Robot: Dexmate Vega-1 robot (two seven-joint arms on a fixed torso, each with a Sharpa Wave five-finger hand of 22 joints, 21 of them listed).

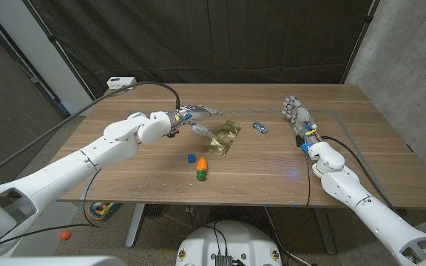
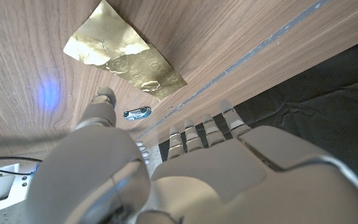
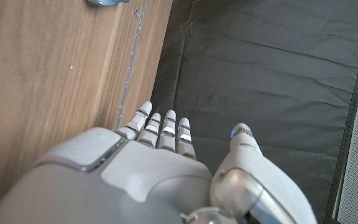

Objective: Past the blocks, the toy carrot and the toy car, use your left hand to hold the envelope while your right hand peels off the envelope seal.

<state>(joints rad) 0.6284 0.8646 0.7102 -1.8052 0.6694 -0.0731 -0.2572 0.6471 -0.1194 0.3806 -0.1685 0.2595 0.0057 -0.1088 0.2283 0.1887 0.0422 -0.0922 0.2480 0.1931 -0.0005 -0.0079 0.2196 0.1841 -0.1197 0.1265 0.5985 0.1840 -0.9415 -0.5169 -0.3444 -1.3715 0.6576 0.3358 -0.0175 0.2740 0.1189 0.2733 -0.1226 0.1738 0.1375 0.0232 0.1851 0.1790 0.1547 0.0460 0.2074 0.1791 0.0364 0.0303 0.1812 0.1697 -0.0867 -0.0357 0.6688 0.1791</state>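
Observation:
I expect the envelope (image 1: 225, 138) to bend at a crease (image 2: 128, 55) when I lift it, with one half angling back, because the crease divides the bright half from the darker half.
A shiny gold envelope (image 1: 223, 137) lies mid-table, crinkled and embossed in the left wrist view (image 2: 126, 54). My left hand (image 1: 192, 119) hovers just to its left, fingers apart and stretched toward it, holding nothing; its palm and thumb base fill the near part of its own wrist view. A small blue toy car (image 1: 259, 127) sits right of the envelope, also seen past my left thumb (image 2: 137, 113). The toy carrot (image 1: 202, 168) and a blue block (image 1: 191, 158) lie nearer the front edge. My right hand (image 1: 297, 117) stands upright at the right, fingers extended, empty (image 3: 160, 180).
A white power box (image 1: 121, 83) with a black cable sits at the table's back left corner. A taped line (image 1: 361, 137) marks a rectangle across most of the tabletop. Black curtain hangs behind the table.

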